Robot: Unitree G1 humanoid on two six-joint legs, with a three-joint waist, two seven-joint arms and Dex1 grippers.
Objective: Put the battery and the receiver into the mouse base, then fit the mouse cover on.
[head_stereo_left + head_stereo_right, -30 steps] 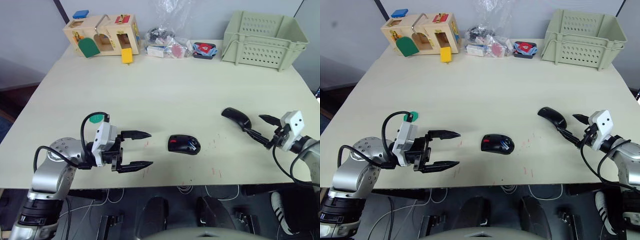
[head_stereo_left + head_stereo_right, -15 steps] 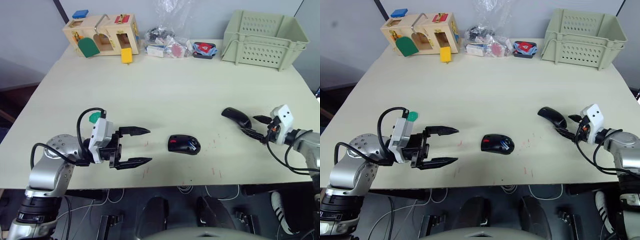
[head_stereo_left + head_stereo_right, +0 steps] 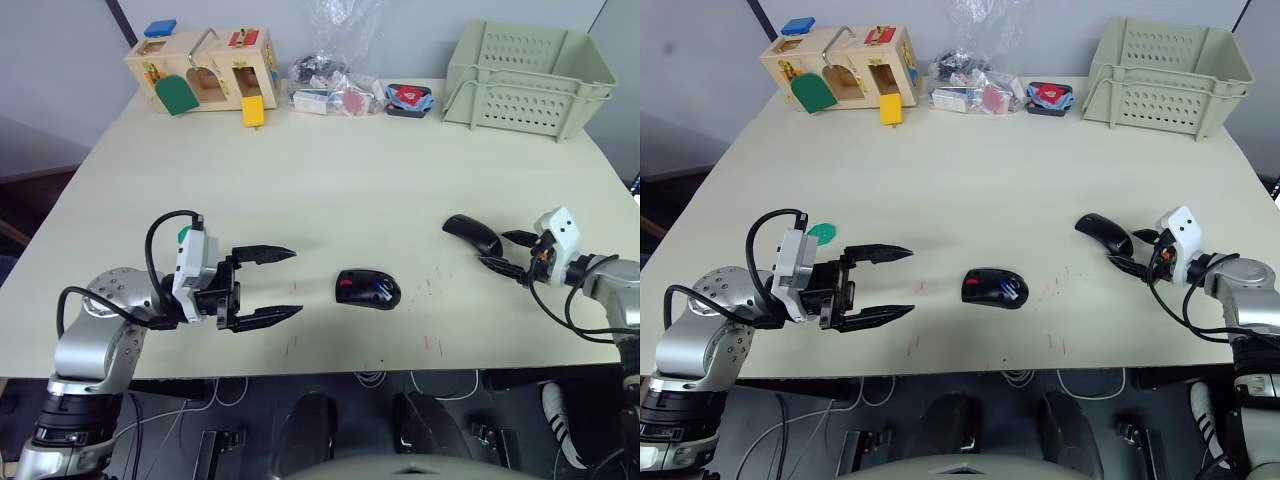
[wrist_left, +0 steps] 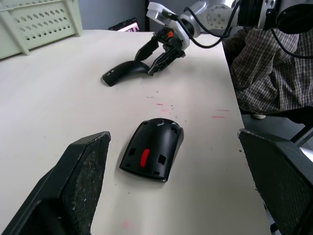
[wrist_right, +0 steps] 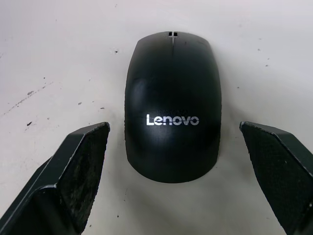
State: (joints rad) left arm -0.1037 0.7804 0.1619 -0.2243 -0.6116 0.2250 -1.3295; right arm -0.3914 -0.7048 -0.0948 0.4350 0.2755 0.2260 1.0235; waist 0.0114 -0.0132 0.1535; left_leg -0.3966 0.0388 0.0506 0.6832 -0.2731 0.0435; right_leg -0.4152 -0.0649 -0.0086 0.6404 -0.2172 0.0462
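Observation:
I expect red to show through the cover's front notch (image 5: 173,34) when I lower the cover over the base, because the notch is open and the base has a red patch (image 3: 346,282).
The mouse base (image 3: 368,289) lies on the table's near middle, black with a red patch showing in its open inside. The mouse cover (image 3: 472,233), a glossy black shell, lies to its right, with a Lenovo logo in the right wrist view (image 5: 172,105). My right gripper (image 3: 501,252) is open at the cover's near end, one finger on either side and neither touching. My left gripper (image 3: 290,282) is open and empty, a short way left of the base and pointing at it. The battery and the receiver are out of view.
A flat green piece (image 3: 821,230) lies by my left wrist. Along the far edge stand a wooden toy box (image 3: 205,70), plastic bags (image 3: 330,85), a small red-and-blue item (image 3: 408,100) and a pale green crate (image 3: 525,75). A person in a checked shirt (image 4: 264,68) sits at the table's near side, toward the right.
My right gripper has moved in to the cover's near end and now straddles it. My left gripper has drawn back slightly to the left. Base and cover have not moved.

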